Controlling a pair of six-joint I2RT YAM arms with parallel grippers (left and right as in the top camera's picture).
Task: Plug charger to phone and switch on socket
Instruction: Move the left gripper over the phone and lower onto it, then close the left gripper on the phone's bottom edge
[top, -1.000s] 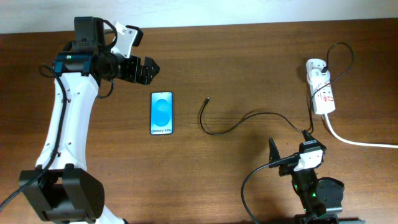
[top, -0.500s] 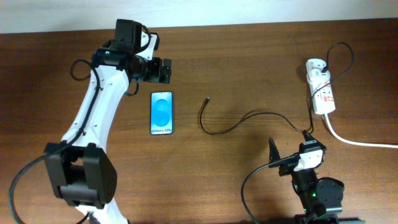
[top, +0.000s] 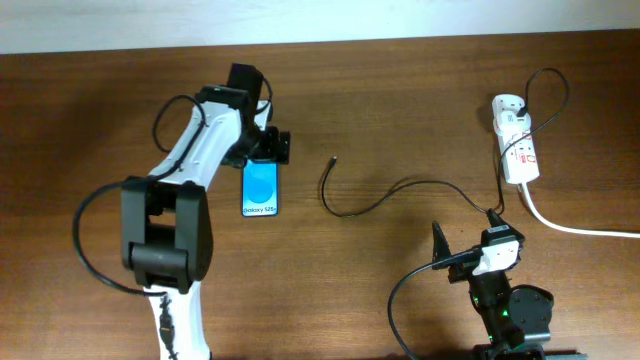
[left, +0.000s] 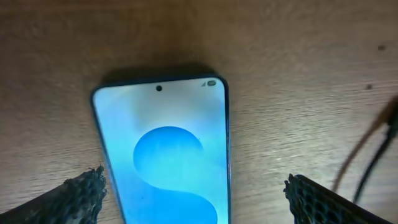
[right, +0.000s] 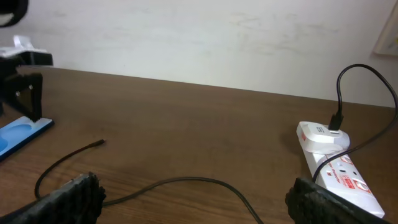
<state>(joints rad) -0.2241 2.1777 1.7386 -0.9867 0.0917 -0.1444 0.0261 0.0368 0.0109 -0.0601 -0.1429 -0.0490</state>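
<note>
My left gripper should go on down until its fingers can close across the phone's narrow width (left: 172, 193), because its open fingers straddle the phone's long edges (left: 228, 152).
The phone (top: 261, 187) lies flat with its blue screen up, left of centre; it fills only part of the left wrist view (left: 165, 149), with bare table on both sides. My left gripper (top: 266, 147) is open above the phone's far end, a finger on each side of it (left: 196, 199). The thin black charger cable (top: 375, 200) runs from its connector tip (top: 334, 158) across the table to the black plug in the socket (top: 517, 140), a white power strip at the far right. My right gripper (top: 470, 258) is open near the front edge, over the cable (right: 186, 182). The socket also shows in the right wrist view (right: 339, 168).
The socket's thick white cord (top: 575, 228) runs off the right edge. The white wall (right: 199, 37) rises behind the table's far edge. Bare wood lies between the phone and the cable tip.
My left arm has swung right and down, from higher up to directly over the phone's far end. The right arm, cable and phone have not moved.
</note>
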